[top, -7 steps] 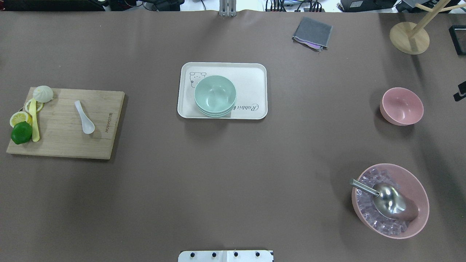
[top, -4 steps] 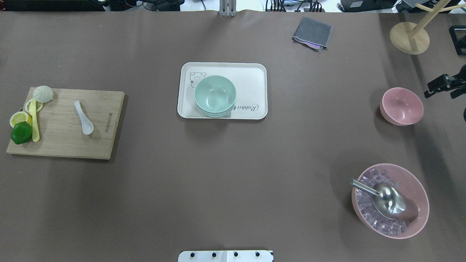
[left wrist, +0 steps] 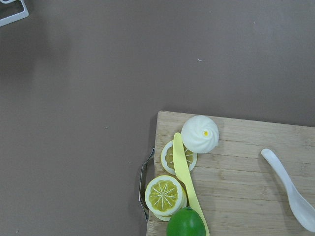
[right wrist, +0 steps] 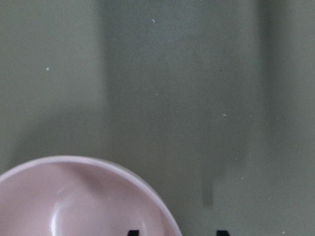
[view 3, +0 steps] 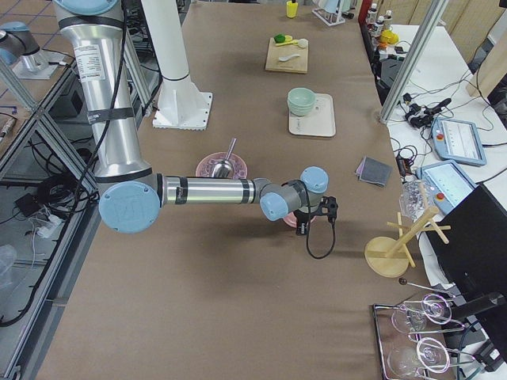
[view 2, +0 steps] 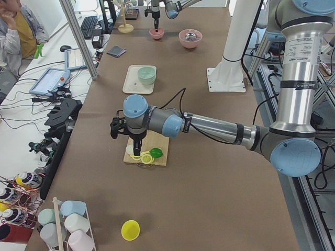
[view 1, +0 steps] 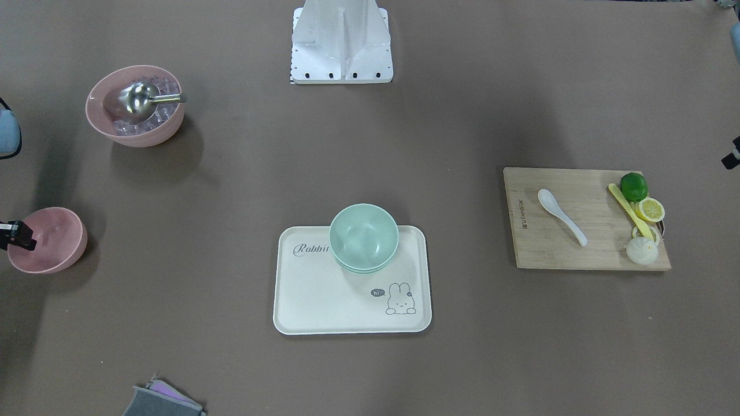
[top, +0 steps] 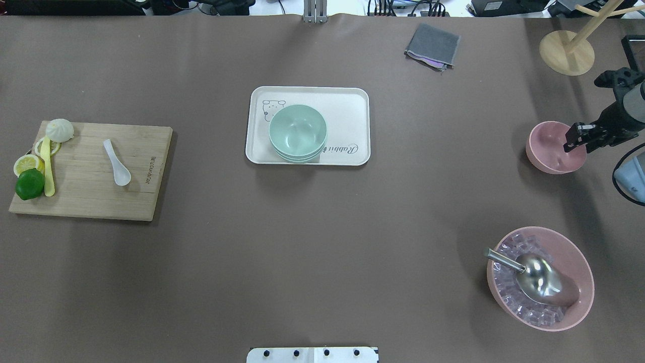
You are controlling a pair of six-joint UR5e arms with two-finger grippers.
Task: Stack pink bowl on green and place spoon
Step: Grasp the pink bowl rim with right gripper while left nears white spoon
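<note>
I expect the small pink bowl (view 1: 50, 240) to sit deep inside the top green bowl when I lower it, because the stacked green rims (view 1: 365, 269) are close together.
The small pink bowl (top: 552, 148) stands on the table at the far right. My right gripper (top: 577, 143) is open over the bowl's right rim. In the right wrist view its two fingertips (right wrist: 132, 232) stand one inside and one outside the rim of the pink bowl (right wrist: 83, 201). A stack of green bowls (top: 298, 132) sits on the white tray (top: 352, 108) at the middle. The white spoon (top: 117, 162) lies on the wooden cutting board (top: 90, 196) at the left. My left gripper (view 2: 137, 150) hangs above that board's outer end; I cannot tell if it is open.
A lime (top: 29, 183), lemon slices (top: 26, 163), a bun (top: 59, 129) and a yellow knife (top: 48, 169) lie on the board. A large pink bowl of ice with a metal scoop (top: 539, 277) stands front right. A grey cloth (top: 432, 45) and a wooden stand (top: 567, 52) are at the back right.
My right gripper has come in from the right edge and moved left and down to the pink bowl's right rim. The bowls and the spoon have not moved.
</note>
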